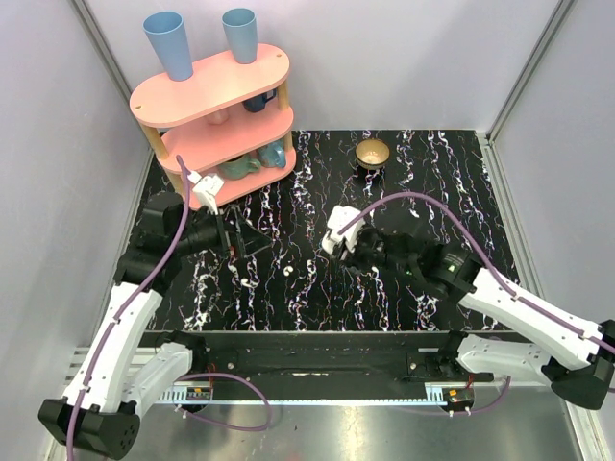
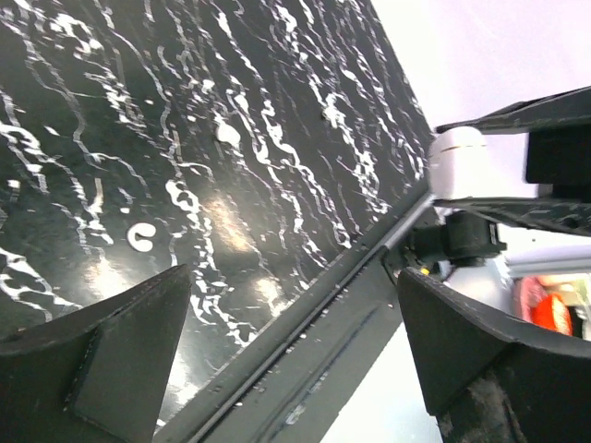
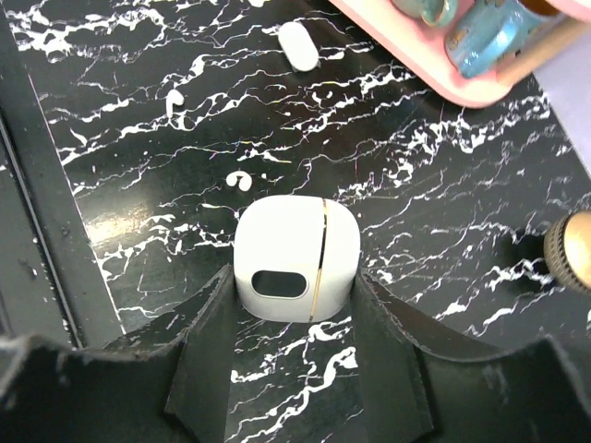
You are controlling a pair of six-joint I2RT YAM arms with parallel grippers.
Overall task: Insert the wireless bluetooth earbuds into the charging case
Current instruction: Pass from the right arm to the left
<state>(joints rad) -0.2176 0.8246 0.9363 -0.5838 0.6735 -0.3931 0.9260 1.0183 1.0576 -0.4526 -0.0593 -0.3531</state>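
Observation:
The white charging case point(image 3: 295, 249) sticks out beyond the fingers of the robot's right gripper, so the left gripper should keep going toward the case's loose end point(image 2: 451, 166) and close there.
The white charging case point(image 3: 295, 258) is closed, with a gold seam and a dark oval window. It sits between the fingers of my right gripper point(image 3: 294, 279), which is shut on its sides. In the top view the case point(image 1: 337, 230) is mid-table at the tip of the right gripper point(image 1: 336, 242). One white bean-like earbud point(image 3: 298, 44) lies on the black marbled surface ahead of the case. A smaller white piece point(image 3: 174, 103) lies to its left; I cannot tell if it is the second earbud. My left gripper point(image 1: 245, 240) is open and empty above the table point(image 2: 291, 305).
A pink three-tier shelf point(image 1: 216, 106) with blue cups point(image 1: 170, 43) and mugs stands at the back left; its base shows in the right wrist view point(image 3: 443, 65). A small gold bowl point(image 1: 372, 152) sits at the back centre. The black rail point(image 2: 305, 341) runs along the near edge.

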